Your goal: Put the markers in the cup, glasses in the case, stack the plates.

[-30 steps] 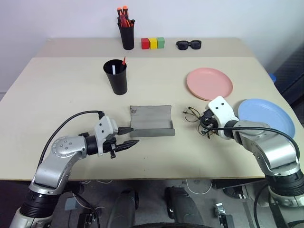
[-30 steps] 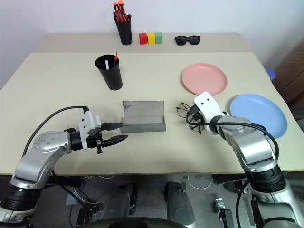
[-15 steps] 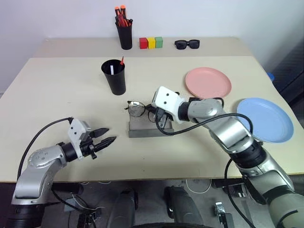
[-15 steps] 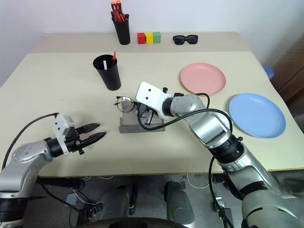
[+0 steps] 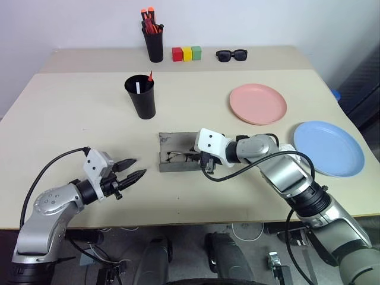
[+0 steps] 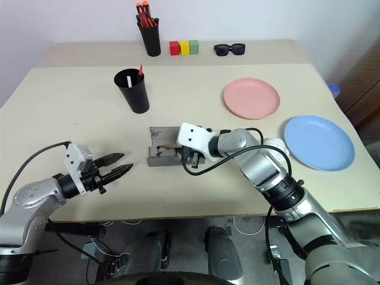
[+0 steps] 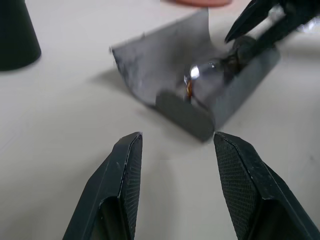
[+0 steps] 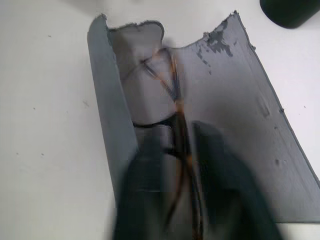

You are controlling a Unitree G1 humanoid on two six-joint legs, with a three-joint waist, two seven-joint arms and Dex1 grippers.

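Next, my right gripper backs out from its spot over the glasses in the open case (image 5: 177, 157) before my left gripper folds the lid (image 5: 177, 140) over from behind.
The grey case (image 5: 172, 142) lies open at the table's middle, and the wire-framed glasses (image 8: 172, 95) rest inside on its lining. My right gripper (image 5: 202, 160) is low over the case's right end, fingers parted on either side of the frame. My left gripper (image 5: 134, 176) hovers open and empty a hand's width left of the case (image 7: 165, 65). Behind the case stands the black cup (image 5: 141, 101), with both markers in it: one red-tipped (image 5: 150, 76), one white (image 5: 137, 87). The pink plate (image 5: 258, 104) and the blue plate (image 5: 328, 148) lie apart on the right.
At the back edge stand a black pen pot (image 5: 155, 46) of orange-red pens, three coloured blocks (image 5: 186, 54) and black sunglasses (image 5: 233, 56). Bare tabletop stretches left of the cup and in front of the case.
My right gripper carried the glasses leftward from the table beside the case, lowered them into it, and its fingers have parted. My left gripper drew back leftward from the case.
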